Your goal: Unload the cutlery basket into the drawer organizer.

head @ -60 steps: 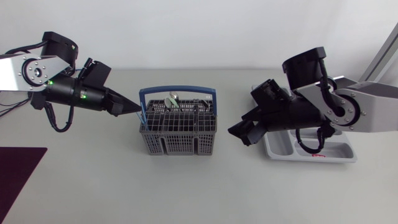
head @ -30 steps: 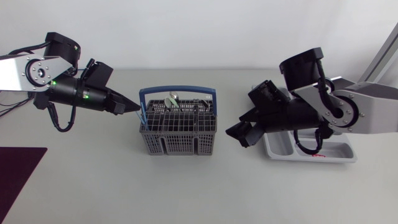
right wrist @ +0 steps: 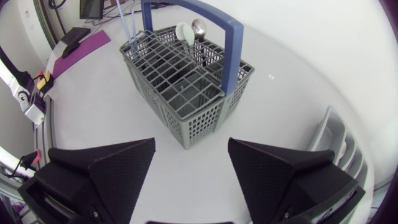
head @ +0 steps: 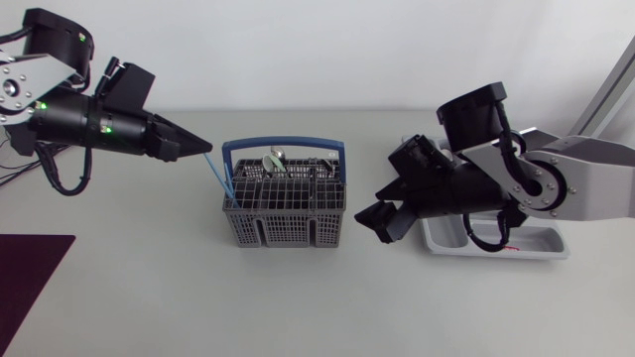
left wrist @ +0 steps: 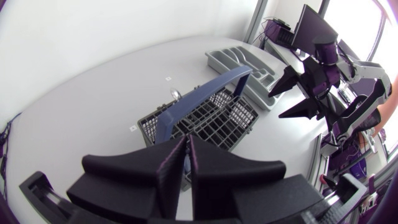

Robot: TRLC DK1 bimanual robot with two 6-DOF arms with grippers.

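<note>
I expect the light-blue utensil [head: 219, 174] to stay stiff and straight when I carry it across, because it runs straight from my left gripper into the basket's corner [head: 232, 195].
The grey cutlery basket [head: 286, 213] with a blue handle [head: 283, 146] stands mid-table. My left gripper [head: 201, 147] hovers up and to the left of it, shut on a thin light-blue utensil [head: 218, 174] that slants down into the basket's left corner. In the left wrist view the fingers [left wrist: 171, 165] are pressed together above the basket [left wrist: 211, 121]. A pale green spoon [right wrist: 185, 32] and a metal spoon [right wrist: 199, 26] stick out of the basket's far side. My right gripper [head: 382, 220] is open and empty, just right of the basket. The grey drawer organizer [head: 536, 243] lies under my right arm.
A dark purple mat [head: 25, 278] lies at the table's front left corner. Bare table stretches in front of the basket. The organizer [left wrist: 242, 65] lies beyond the basket in the left wrist view, with my right arm [left wrist: 311, 81] over it.
My left gripper closed on the light-blue utensil and rose up and to the left, drawing it partly out of the basket. My right gripper drifted slightly towards the basket.
</note>
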